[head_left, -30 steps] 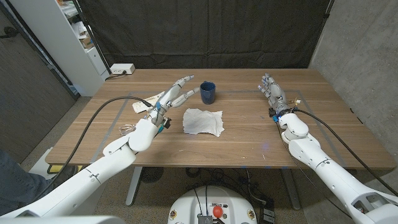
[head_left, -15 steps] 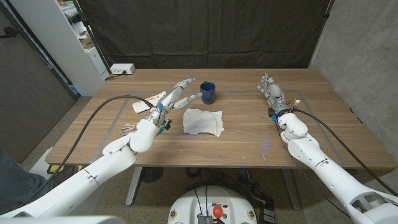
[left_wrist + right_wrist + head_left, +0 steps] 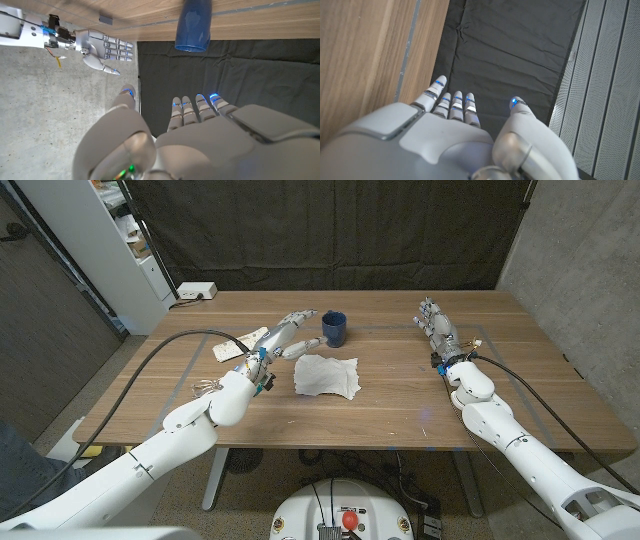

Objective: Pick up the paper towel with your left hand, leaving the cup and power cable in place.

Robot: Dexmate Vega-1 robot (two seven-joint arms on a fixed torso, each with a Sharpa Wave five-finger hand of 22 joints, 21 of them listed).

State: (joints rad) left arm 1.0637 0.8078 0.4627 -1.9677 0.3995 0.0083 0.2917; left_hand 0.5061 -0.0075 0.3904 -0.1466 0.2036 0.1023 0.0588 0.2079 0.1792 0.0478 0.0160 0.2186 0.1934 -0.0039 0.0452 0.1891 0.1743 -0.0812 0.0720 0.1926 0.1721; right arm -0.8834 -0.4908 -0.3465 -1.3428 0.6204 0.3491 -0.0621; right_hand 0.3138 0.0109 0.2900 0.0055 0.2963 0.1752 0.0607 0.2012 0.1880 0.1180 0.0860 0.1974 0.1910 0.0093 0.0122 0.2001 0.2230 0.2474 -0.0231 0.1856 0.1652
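Note:
The paper towel's loose, ragged edge (image 3: 354, 385) is spread open, so the white paper towel (image 3: 326, 376) will bunch up where I pinch it and spread out past the pinch when I lift it.
The white paper towel (image 3: 327, 375) lies crumpled flat on the wooden table (image 3: 400, 415), just in front of the blue cup (image 3: 334, 328). My left hand (image 3: 279, 340) hovers to the left of both, fingers spread and reaching toward the towel's far left corner, holding nothing. In the left wrist view the cup (image 3: 193, 24) stands beyond my left hand (image 3: 200, 135). A flat, speckled white bar lies beside my left wrist. My right hand (image 3: 440, 330) stands open at the table's right, also seen as the right hand (image 3: 102, 47) and the right hand (image 3: 455, 135).
A white power strip (image 3: 195, 291) sits at the table's back left corner. A small wire piece (image 3: 203, 387) lies near my left forearm. A white shelf unit (image 3: 120, 240) stands left of the table, and a black curtain (image 3: 330, 230) hangs behind it.
My left hand has dipped lower, its fingers tilting down toward the towel's far left corner. The right hand, towel and cup have not moved.

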